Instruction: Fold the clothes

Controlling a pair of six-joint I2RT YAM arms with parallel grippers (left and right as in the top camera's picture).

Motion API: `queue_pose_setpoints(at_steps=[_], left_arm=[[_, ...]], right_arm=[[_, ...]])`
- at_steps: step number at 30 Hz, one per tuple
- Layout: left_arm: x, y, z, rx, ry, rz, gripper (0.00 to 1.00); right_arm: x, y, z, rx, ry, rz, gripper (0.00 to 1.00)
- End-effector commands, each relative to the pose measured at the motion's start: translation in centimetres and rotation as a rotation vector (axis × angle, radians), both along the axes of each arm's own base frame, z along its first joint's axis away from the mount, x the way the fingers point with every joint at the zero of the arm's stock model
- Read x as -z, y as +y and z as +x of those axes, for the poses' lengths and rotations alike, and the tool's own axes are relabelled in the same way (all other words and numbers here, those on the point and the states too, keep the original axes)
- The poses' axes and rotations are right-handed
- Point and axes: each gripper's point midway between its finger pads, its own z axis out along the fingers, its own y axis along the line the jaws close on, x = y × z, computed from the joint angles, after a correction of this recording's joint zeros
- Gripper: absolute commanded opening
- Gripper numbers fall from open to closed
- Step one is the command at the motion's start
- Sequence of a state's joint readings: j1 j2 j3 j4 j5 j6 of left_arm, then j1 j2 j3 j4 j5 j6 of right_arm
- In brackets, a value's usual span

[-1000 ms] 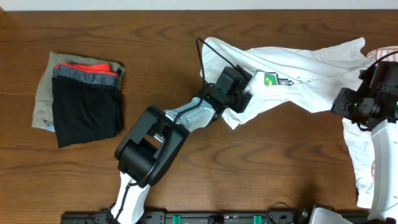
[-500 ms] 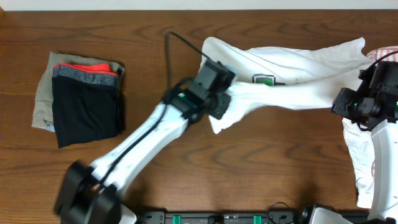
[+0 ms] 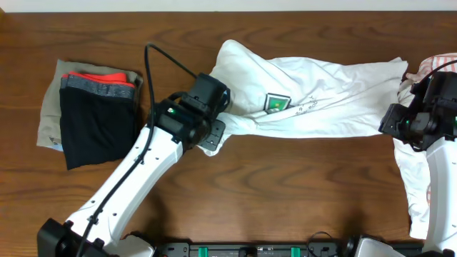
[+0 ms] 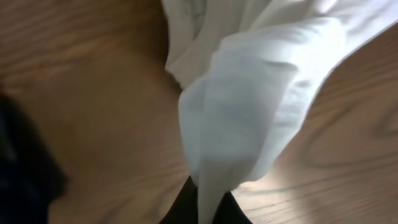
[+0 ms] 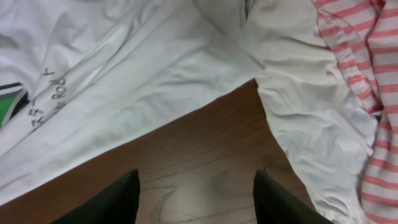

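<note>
Next, I pinch the white shirt's upper layer midway across its right end with my right gripper before lifting, because the white shirt's end next to the striped garment lies loose while my left gripper holds the other end.
The white shirt with a small green square print lies stretched across the far middle of the table. My left gripper is shut on the shirt's left end. In the left wrist view, a bunch of white fabric runs down between the black fingertips. My right gripper stands open at the shirt's right end, high over bare wood. In the right wrist view, nothing lies between its fingers; the shirt is just ahead. An orange-striped white garment lies to its right.
A pile of folded clothes, black on top over grey, red and khaki, sits at the left. More white cloth runs down the right edge under the right arm. The striped garment peeks out at the far right.
My left gripper has shut on the shirt's end and pulled it leftward and toward the front, so the shirt now lies stretched out. The right arm has stayed put.
</note>
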State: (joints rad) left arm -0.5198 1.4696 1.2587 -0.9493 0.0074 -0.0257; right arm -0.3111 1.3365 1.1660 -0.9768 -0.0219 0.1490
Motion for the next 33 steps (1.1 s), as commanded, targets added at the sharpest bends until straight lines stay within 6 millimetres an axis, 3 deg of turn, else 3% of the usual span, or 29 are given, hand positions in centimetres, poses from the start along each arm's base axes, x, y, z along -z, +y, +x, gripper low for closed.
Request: queue_pose_setpoints(at_steps=[1, 5, 9, 12, 16, 25, 33], left_arm=[[-0.3, 3.3, 0.9, -0.072, -0.039, 0.115, 0.06], [-0.4, 5.7, 1.5, -0.131, -0.056, 0.179, 0.06], [-0.6, 5.8, 2.0, -0.143, -0.071, 0.17, 0.06], [-0.7, 5.7, 2.3, -0.144, -0.082, 0.164, 0.06], [-0.8, 5.5, 2.6, -0.144, -0.093, 0.154, 0.06], [-0.6, 4.8, 2.4, -0.132, -0.08, 0.117, 0.06], [-0.6, 4.8, 2.5, -0.132, -0.08, 0.116, 0.06]], right_arm=[[0.9, -0.5, 0.0, 0.006, 0.04, -0.008, 0.56], [3.1, -0.6, 0.2, 0.005, 0.113, 0.016, 0.56], [5.8, -0.9, 1.3, 0.005, 0.164, 0.034, 0.57], [7.5, -1.0, 3.3, -0.014, 0.142, 0.057, 0.58], [9.5, 0.6, 6.5, -0.139, 0.072, 0.14, 0.57], [15.2, 3.5, 8.9, -0.31, 0.096, 0.195, 0.56], [16.3, 3.7, 11.2, -0.35, 0.031, 0.158, 0.56]])
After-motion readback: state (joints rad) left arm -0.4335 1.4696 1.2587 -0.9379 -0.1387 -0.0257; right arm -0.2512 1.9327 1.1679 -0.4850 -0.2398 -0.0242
